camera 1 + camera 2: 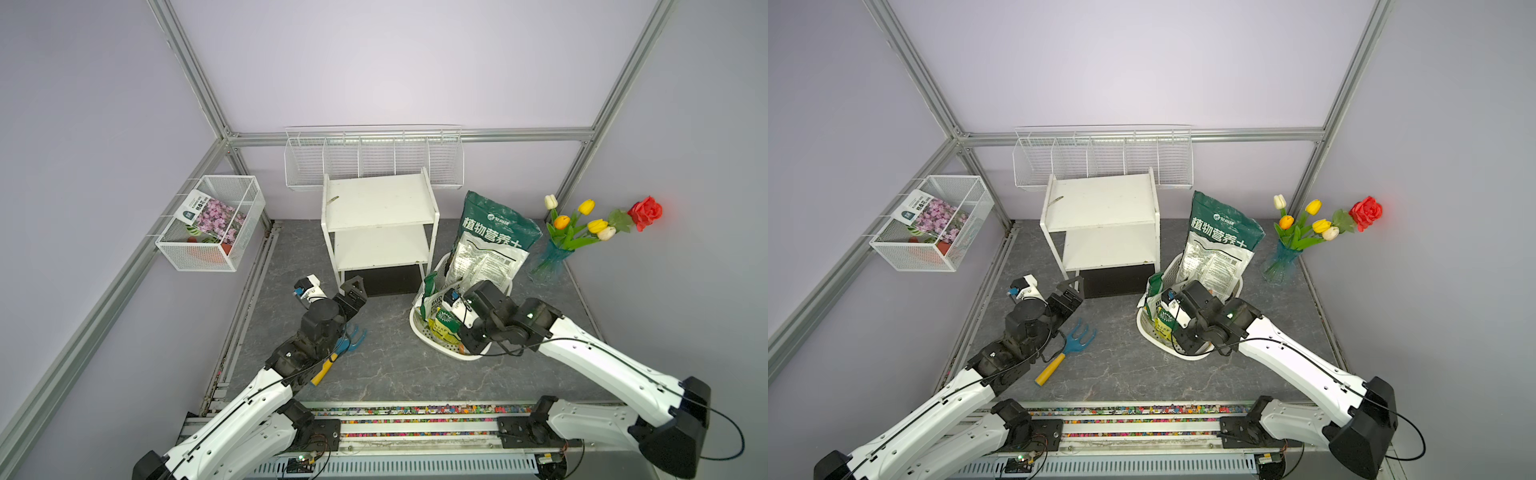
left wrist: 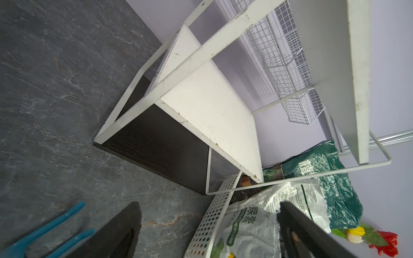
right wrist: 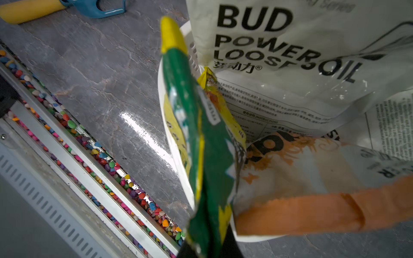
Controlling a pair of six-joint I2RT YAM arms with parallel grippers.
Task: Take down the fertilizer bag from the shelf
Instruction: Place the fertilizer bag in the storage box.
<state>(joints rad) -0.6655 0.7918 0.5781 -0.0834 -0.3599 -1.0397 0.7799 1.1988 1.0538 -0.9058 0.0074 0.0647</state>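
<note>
The green and yellow fertilizer bag [image 3: 189,103] stands upright past the basket's rim, so my right gripper should press it down into the basket's front [image 1: 446,340] before opening.
The white three-tier shelf [image 1: 378,203] [image 1: 1100,203] [image 2: 212,105] stands at the back, and a small brown stick-like item lies on its top board. A green and yellow fertilizer bag [image 1: 444,322] [image 1: 1165,322] [image 3: 201,145] stands upright at the front of the white perforated basket [image 1: 440,349] [image 1: 1183,355] [image 3: 174,143]. My right gripper [image 1: 463,336] [image 3: 207,245] is shut on the bag's edge. My left gripper [image 1: 355,293] [image 1: 1069,293] [image 2: 207,207] hovers open and holds nothing, low in front of the shelf's dark bottom tier.
Besides that bag, the basket holds a tall green soil bag [image 1: 494,232], a white "BUD" soil bag [image 3: 290,55] and an orange-printed bag [image 3: 301,174]. A blue rake [image 1: 1077,338] lies by the left arm. A flower vase [image 1: 548,257] stands at the right. Wire baskets [image 1: 374,158] [image 1: 212,224] hang on the walls.
</note>
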